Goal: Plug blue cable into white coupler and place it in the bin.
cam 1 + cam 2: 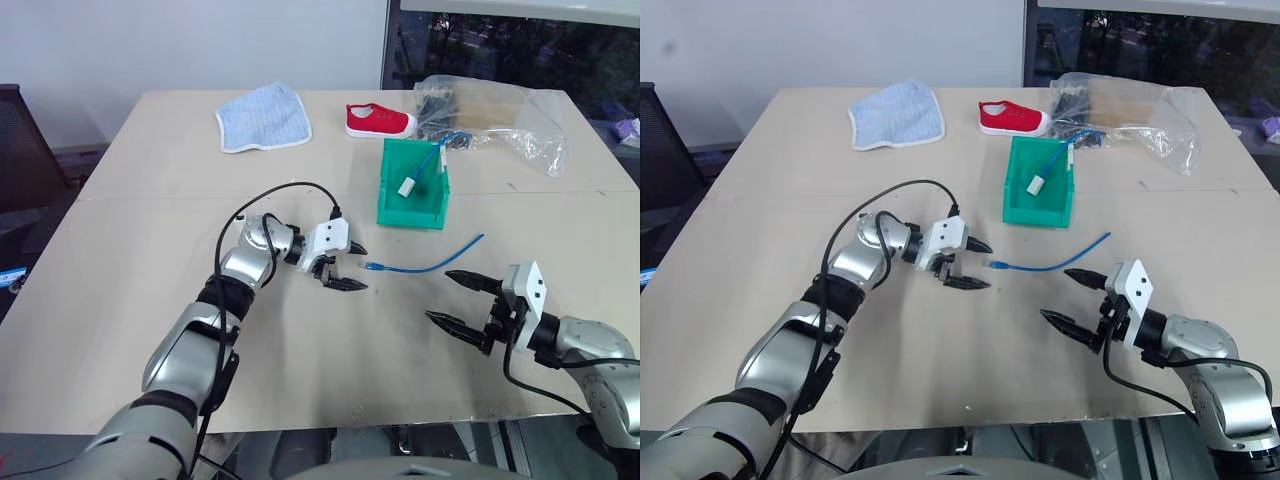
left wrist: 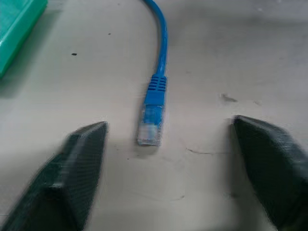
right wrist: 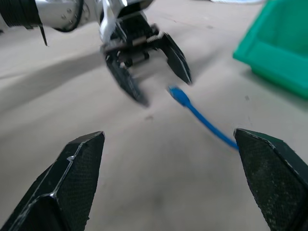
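Note:
The clear plug points at the robot's left gripper, so next the left gripper will pick the blue cable up by its plug end, then the right gripper will take it over behind the plug to free the left gripper for the white coupler.
The blue cable lies loose on the tan table, in front of the green bin. Its clear plug points toward my left gripper. That gripper is open, with the plug lying between the fingertips and touching neither. My right gripper is open and empty, just off the table in front of the cable's middle, and it points toward the left gripper. The white coupler is on the table, just behind my left arm.
Inside the bin lies a paler sky-blue cable with a white block. Behind the bin are a red shoe, a striped blue cloth and a clear plastic bag. The table's front edge runs just below my arms.

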`<state>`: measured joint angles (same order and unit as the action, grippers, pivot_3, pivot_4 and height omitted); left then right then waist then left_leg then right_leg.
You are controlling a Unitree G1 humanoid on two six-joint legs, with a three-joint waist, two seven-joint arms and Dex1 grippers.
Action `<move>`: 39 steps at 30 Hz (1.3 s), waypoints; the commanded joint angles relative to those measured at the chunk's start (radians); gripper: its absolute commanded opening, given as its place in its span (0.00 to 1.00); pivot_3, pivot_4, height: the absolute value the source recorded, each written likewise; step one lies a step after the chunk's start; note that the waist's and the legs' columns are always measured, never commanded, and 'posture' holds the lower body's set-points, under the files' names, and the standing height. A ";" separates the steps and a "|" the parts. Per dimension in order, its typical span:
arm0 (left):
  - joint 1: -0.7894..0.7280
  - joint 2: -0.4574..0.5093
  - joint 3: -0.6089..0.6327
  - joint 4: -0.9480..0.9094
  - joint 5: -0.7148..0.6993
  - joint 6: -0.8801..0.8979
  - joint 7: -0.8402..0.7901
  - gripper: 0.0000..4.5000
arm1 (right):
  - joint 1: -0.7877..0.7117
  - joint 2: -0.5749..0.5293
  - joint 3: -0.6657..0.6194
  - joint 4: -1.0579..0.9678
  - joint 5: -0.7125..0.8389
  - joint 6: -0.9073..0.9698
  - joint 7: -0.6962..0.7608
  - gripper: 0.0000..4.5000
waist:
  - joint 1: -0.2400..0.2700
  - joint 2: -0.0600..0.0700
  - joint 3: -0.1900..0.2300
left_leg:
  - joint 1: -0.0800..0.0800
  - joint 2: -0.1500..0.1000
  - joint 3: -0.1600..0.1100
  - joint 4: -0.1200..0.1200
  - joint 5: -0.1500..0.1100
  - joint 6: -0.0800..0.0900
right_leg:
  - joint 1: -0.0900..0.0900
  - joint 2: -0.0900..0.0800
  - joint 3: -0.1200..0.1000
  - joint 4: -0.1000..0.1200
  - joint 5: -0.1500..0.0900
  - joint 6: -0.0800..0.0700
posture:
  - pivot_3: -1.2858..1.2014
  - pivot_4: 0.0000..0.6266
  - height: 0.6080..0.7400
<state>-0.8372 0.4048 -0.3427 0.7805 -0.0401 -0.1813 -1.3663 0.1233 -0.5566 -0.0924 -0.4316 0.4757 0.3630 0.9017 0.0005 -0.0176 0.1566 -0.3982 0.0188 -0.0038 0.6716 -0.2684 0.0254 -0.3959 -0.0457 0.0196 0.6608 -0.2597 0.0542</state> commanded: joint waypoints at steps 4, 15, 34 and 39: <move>-0.002 -0.026 -0.003 0.039 0.010 -0.036 -0.073 0.15 | 0.019 0.013 -0.001 -0.041 0.008 -0.032 -0.035 0.95 | -0.002 0.000 0.000 | 0.000 0.000 -0.001 0.000 0.000 0.000 | 0.000 0.000 -0.001 0.000 0.000 0.001 | 0.52 0.24 1.00; 0.041 -0.071 0.181 -0.429 -0.410 0.751 -0.111 0.00 | 0.059 0.075 -0.040 -0.142 0.457 0.332 -0.182 0.95 | -0.011 -0.001 0.001 | -0.002 0.003 -0.004 0.001 0.000 0.000 | 0.000 -0.001 -0.003 0.000 -0.001 0.001 | 0.52 0.24 1.00; 0.087 -0.043 0.229 -0.569 -0.577 1.022 -0.028 0.00 | -0.256 0.178 -0.018 -0.030 0.628 0.391 -0.347 0.15 | -0.012 0.000 0.001 | -0.001 0.001 -0.004 0.000 0.000 0.000 | 0.000 0.000 -0.002 0.000 -0.001 0.001 | 0.52 0.24 1.00; 0.090 -0.046 0.219 -0.571 -0.574 1.017 -0.027 0.00 | -0.278 0.201 -0.018 -0.016 0.626 0.384 -0.368 0.01 | -0.013 0.000 0.001 | -0.001 0.001 -0.004 0.000 0.000 0.000 | 0.000 0.000 -0.002 0.001 -0.001 0.001 | 0.52 0.24 1.00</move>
<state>-0.7336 0.3659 -0.1176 0.2429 -0.5930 0.8414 -1.3871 -0.1304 -0.3622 -0.1134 -0.4325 1.0989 0.7592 0.5432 -0.0126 -0.0179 0.1577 -0.3989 0.0203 -0.0078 0.6715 -0.2683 0.0254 -0.3960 -0.0453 0.0174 0.6622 -0.2605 0.0551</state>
